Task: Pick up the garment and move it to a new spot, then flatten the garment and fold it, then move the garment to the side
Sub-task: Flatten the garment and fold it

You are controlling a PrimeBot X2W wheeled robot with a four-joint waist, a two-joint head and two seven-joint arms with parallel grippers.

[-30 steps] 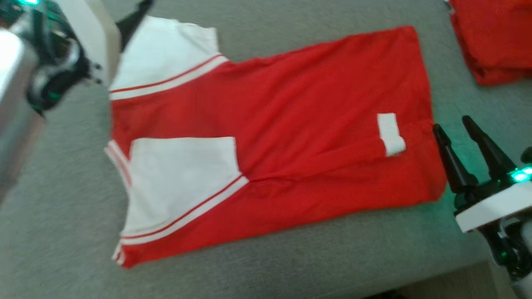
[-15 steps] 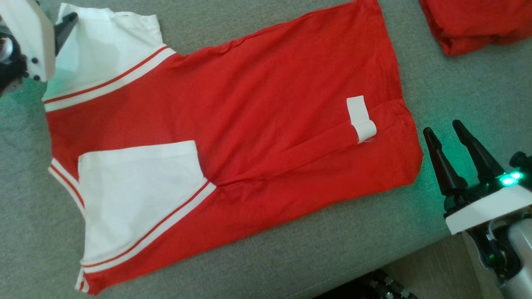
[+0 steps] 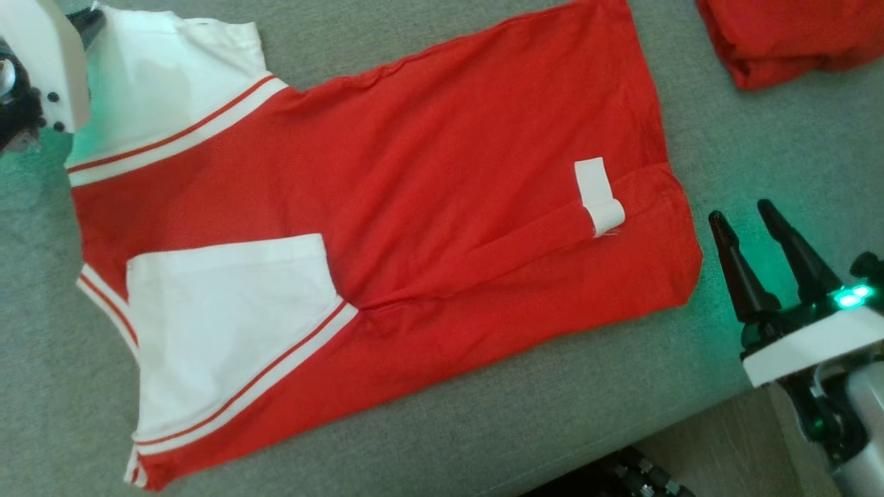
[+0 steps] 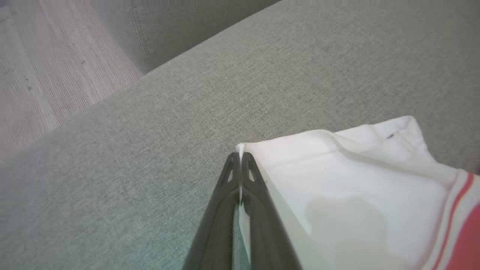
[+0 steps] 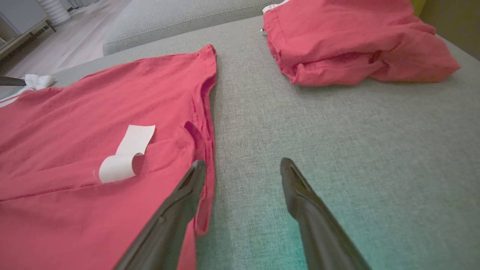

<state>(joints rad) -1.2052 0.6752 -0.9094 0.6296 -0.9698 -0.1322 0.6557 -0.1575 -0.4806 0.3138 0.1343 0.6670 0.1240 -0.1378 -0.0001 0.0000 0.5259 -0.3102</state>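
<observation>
My gripper will fold the red hem inward, and the far white sleeve (image 3: 170, 74) will then land on top of the near white sleeve (image 3: 228, 331), which lies folded across the garment.
The garment (image 3: 428, 172), a red shirt with white sleeves and red-striped trim, lies on the grey cushion (image 3: 483, 428) with its near side and sleeve folded in. A white label (image 3: 597, 197) curls near its right end. At the upper left my left gripper (image 3: 86, 17) sits at the far white sleeve's corner, mostly hidden by its white wrist housing. In the left wrist view that gripper (image 4: 240, 157) is shut, with the white sleeve (image 4: 356, 180) edge pinched between its fingers. My right gripper (image 3: 742, 212) stands open just right of the red hem. In the right wrist view, my right gripper (image 5: 243, 163) has its left finger over the garment (image 5: 93, 112) edge.
A second red garment (image 3: 787, 34) lies bunched at the back right, also seen as a red pile (image 5: 356, 41) beyond my right gripper. The cushion's front edge drops to wooden floor (image 3: 725, 455) at the lower right. More floor (image 4: 45, 67) lies past the cushion's left end.
The head camera shifted, so the whole picture slid. My left gripper has shut on the white sleeve corner. The right gripper has stayed open beside the hem.
</observation>
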